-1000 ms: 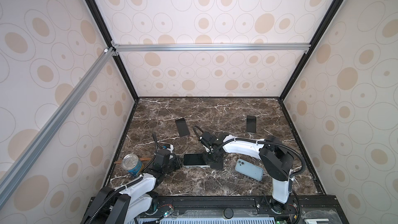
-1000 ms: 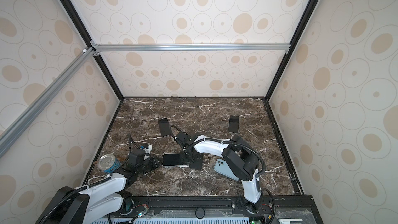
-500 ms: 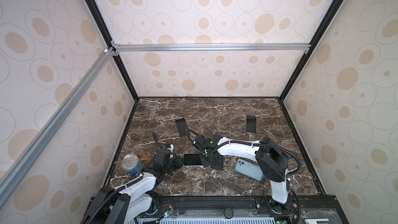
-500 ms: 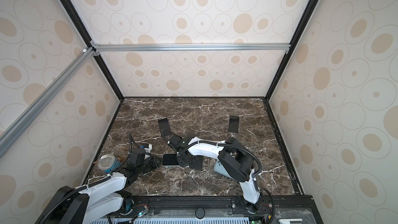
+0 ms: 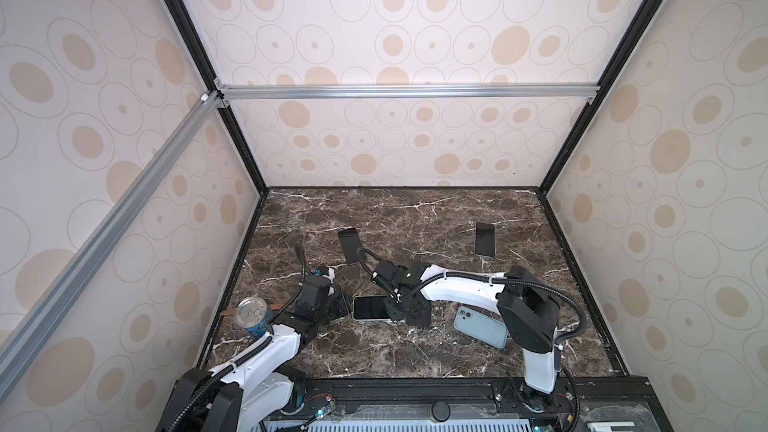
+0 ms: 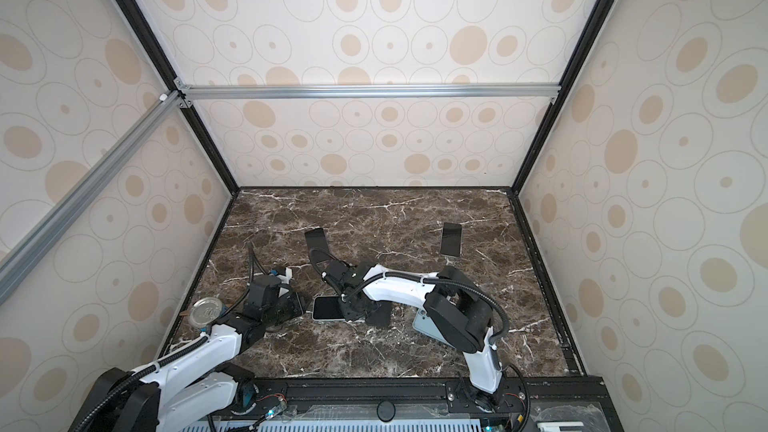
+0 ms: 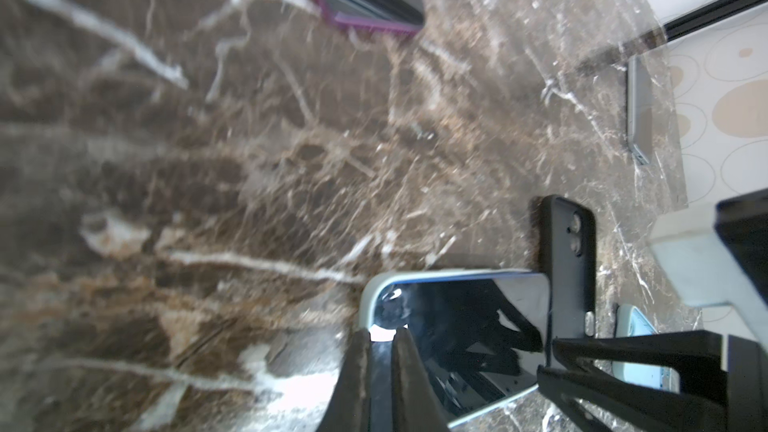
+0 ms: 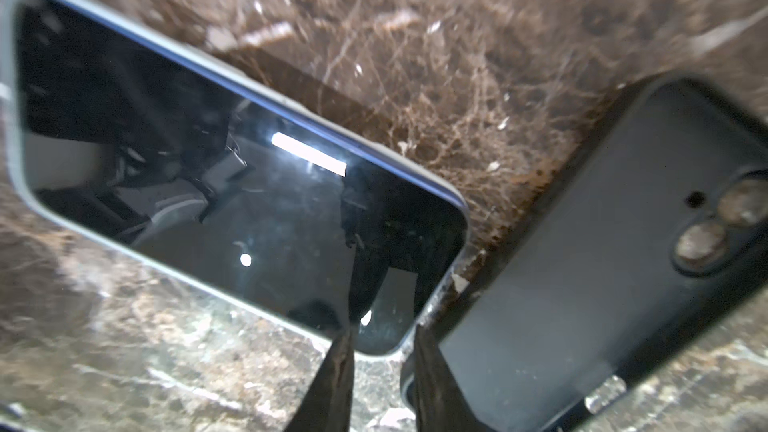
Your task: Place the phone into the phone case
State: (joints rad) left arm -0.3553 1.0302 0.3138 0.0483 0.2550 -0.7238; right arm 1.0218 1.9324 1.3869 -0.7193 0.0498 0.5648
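Note:
The phone's far edge [image 8: 340,134] sits higher than the phone case's pale blue rim, so next my left gripper braces the rim's end [image 7: 367,308] while my right gripper presses the phone's far corner.
The phone [image 5: 370,308] lies screen up on the marble, its dark screen [image 8: 232,184] framed by a pale blue rim that looks like a phone case around it. My left gripper [image 7: 380,336] is shut, tips resting at the phone's left corner [image 5: 345,305]. My right gripper [image 8: 384,336] is open by a small gap and straddles the phone's opposite corner [image 5: 392,312]. A black phone case [image 8: 582,284] lies back up just beside that corner, touching the right finger [image 8: 424,351].
A light blue phone or case [image 5: 481,327] lies back up to the right, by the right arm. Two dark phones [image 5: 350,245] [image 5: 485,239] lie further back. A drink can [image 5: 251,317] stands at the left wall beside the left arm.
The right gripper's jaws have parted at the phone's right end, and the right arm has shifted a little to the left. The left arm has risen a little, and the phone has stayed put.

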